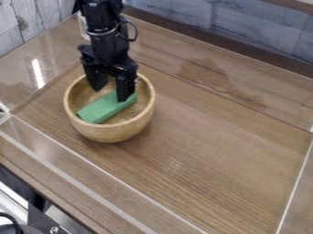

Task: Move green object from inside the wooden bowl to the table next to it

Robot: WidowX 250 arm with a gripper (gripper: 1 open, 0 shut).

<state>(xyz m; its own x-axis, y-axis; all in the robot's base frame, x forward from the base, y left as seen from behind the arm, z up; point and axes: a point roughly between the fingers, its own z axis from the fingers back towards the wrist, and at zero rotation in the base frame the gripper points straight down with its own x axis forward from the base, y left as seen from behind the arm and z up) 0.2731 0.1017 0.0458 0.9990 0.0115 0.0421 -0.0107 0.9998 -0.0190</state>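
The wooden bowl's bottom (pixel 134 111) can be seen around the green object (pixel 106 109), so the object will come free right away and leave the wooden bowl empty when the gripper lifts the object.
The green object (pixel 105 110) is a bright green bar lying slantwise inside the wooden bowl (pixel 138 125), which stands on the left part of the table (pixel 221 119). My black gripper (pixel 110 91) points straight down over the far side of the bowl. It is open, and its two fingers (pixel 126 90) reach below the rim, just beyond the block's far end. Nothing is between the fingers. I cannot tell whether a fingertip touches the block.
Clear acrylic walls (pixel 37 137) run along the table's near and left edges, with another wall at the right (pixel 299 174). Bare wood-grain tabletop stretches to the right of the bowl and in front of it.
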